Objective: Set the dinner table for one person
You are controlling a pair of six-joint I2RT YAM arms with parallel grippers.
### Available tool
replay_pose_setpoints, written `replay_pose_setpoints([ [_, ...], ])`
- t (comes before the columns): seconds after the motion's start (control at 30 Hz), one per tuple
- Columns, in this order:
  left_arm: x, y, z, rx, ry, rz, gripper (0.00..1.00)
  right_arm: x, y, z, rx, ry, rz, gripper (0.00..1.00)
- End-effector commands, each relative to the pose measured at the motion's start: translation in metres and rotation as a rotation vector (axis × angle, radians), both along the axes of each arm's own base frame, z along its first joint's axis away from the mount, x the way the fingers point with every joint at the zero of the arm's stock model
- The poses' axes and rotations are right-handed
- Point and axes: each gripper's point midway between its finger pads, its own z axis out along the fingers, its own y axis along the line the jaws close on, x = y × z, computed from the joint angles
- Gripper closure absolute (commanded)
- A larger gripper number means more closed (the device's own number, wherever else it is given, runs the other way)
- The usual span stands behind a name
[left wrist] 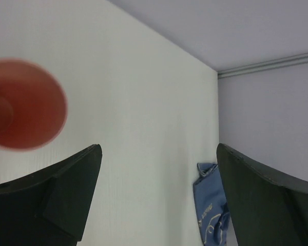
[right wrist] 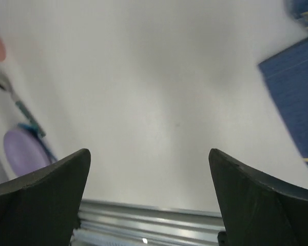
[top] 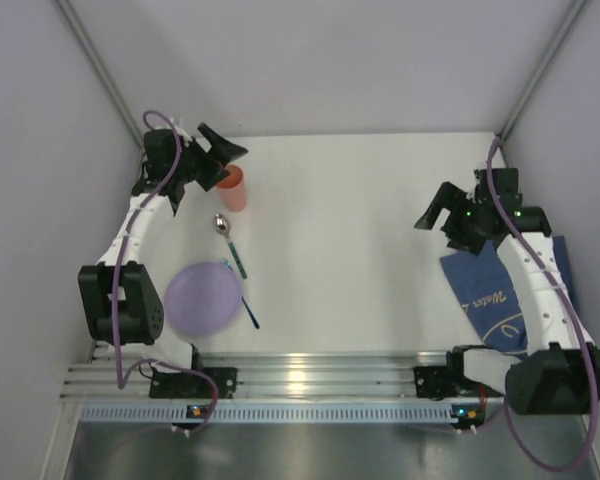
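The blue cloth is bunched up at the table's edge, far from my left gripper. Next, my right gripper spreads the cloth over the table's empty middle before I pick up the spoon.
The white dinner table carries an orange cup at the far left. Nearer lie a spoon with a teal handle, a purple plate and a dark blue utensil at the plate's right edge. My left gripper is open and empty, just left of and above the cup. In the left wrist view the cup lies outside the open jaws, to their left. My right gripper is open and empty over bare table, left of the blue cloth.
A dark blue cloth with white line drawings lies at the right edge under the right arm. It also shows in the left wrist view and the right wrist view. A metal rail runs along the near edge. Walls close in the sides and back.
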Motion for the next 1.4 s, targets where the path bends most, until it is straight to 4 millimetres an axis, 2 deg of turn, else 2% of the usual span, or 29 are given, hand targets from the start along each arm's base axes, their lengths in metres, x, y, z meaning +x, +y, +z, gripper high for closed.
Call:
replay_pose_setpoints([
  [0.0,-0.029,-0.031,0.022,-0.146,-0.004,-0.109,0.01,0.005,-0.081,-0.021,-0.278,0.148,-0.189,0.00],
  [0.03,-0.032,-0.041,0.038,-0.032,-0.055,-0.129,0.01,0.007,-0.101,-0.027,-0.276,0.177,-0.254,0.00],
  [0.1,-0.030,-0.043,0.033,0.071,-0.021,-0.085,0.01,0.011,-0.117,-0.050,-0.266,0.268,-0.281,0.00],
  [0.13,-0.039,-0.057,0.014,0.154,0.045,-0.120,0.01,0.014,-0.125,-0.057,-0.260,0.293,-0.301,0.00],
  [0.17,-0.040,-0.063,0.030,0.203,0.025,-0.118,0.01,0.018,-0.127,-0.072,-0.256,0.346,-0.294,0.00],
  [0.2,-0.036,-0.058,0.026,0.291,0.035,-0.052,0.01,0.020,-0.128,-0.079,-0.254,0.368,-0.284,0.00],
  [0.23,-0.049,-0.076,0.014,0.369,0.068,-0.102,0.01,0.024,-0.127,-0.086,-0.250,0.385,-0.276,0.00],
  [0.27,-0.052,-0.081,0.019,0.389,0.056,-0.104,0.01,0.024,-0.125,-0.101,-0.239,0.435,-0.259,0.00],
  [0.43,-0.078,-0.094,0.003,0.388,0.085,-0.153,0.01,0.024,-0.119,-0.148,-0.229,0.545,-0.221,0.04],
  [0.53,-0.088,-0.095,0.001,0.400,0.077,-0.172,0.01,0.025,-0.114,-0.171,-0.244,0.586,-0.198,0.07],
  [0.6,-0.092,-0.093,0.000,0.408,0.081,-0.176,0.01,0.029,-0.113,-0.178,-0.245,0.590,-0.200,0.09],
  [0.63,-0.095,-0.091,0.002,0.414,0.074,-0.178,0.01,0.030,-0.109,-0.184,-0.237,0.600,-0.187,0.15],
  [0.7,-0.098,-0.089,0.003,0.425,0.069,-0.178,0.01,0.034,-0.107,-0.189,-0.243,0.599,-0.177,0.19],
  [0.73,-0.098,-0.088,0.004,0.429,0.068,-0.177,0.01,0.033,-0.104,-0.195,-0.249,0.613,-0.166,0.28],
  [0.8,-0.099,-0.087,0.004,0.434,0.070,-0.178,0.01,0.034,-0.102,-0.201,-0.262,0.619,-0.157,0.34],
  [0.83,-0.100,-0.087,0.006,0.434,0.065,-0.179,0.01,0.033,-0.101,-0.206,-0.269,0.630,-0.150,0.48],
  [0.9,-0.101,-0.088,0.007,0.430,0.062,-0.186,0.01,0.034,-0.100,-0.211,-0.273,0.633,-0.146,0.63],
  [0.93,-0.102,-0.089,0.007,0.429,0.063,-0.189,0.01,0.033,-0.098,-0.215,-0.273,0.646,-0.142,0.84],
  [0.97,-0.102,-0.089,0.007,0.430,0.062,-0.193,0.01,0.033,-0.098,-0.215,-0.269,0.647,-0.148,0.95],
  [1.0,-0.103,-0.089,0.007,0.430,0.062,-0.196,0.01,0.035,-0.097,-0.214,-0.267,0.644,-0.145,1.00],
  [1.07,-0.105,-0.089,0.006,0.430,0.063,-0.198,0.01,0.041,-0.090,-0.204,-0.267,0.610,-0.131,1.00],
  [1.1,-0.106,-0.089,0.006,0.432,0.062,-0.199,0.01,0.047,-0.086,-0.192,-0.276,0.588,-0.123,1.00],
  [1.17,-0.107,-0.088,0.008,0.439,0.058,-0.187,0.01,0.060,-0.065,-0.162,-0.300,0.508,-0.075,1.00],
  [1.2,-0.108,-0.089,0.009,0.444,0.052,-0.183,0.01,0.072,-0.048,-0.138,-0.306,0.455,-0.040,1.00],
  [1.23,-0.106,-0.085,0.010,0.458,0.048,-0.155,0.01,0.076,-0.020,-0.119,-0.340,0.396,0.029,1.00],
  [1.27,-0.106,-0.083,0.011,0.462,0.047,-0.142,0.01,0.080,0.000,-0.103,-0.342,0.360,0.069,1.00],
  [1.3,-0.105,-0.082,0.013,0.467,0.041,-0.127,0.01,0.088,0.023,-0.076,-0.344,0.304,0.113,1.00],
  [1.33,-0.107,-0.080,0.016,0.468,0.034,-0.114,0.01,0.079,0.066,-0.065,-0.354,0.270,0.223,1.00],
  [1.37,-0.104,-0.074,0.017,0.483,0.030,-0.074,0.01,0.074,0.089,-0.055,-0.344,0.249,0.269,1.00],
])
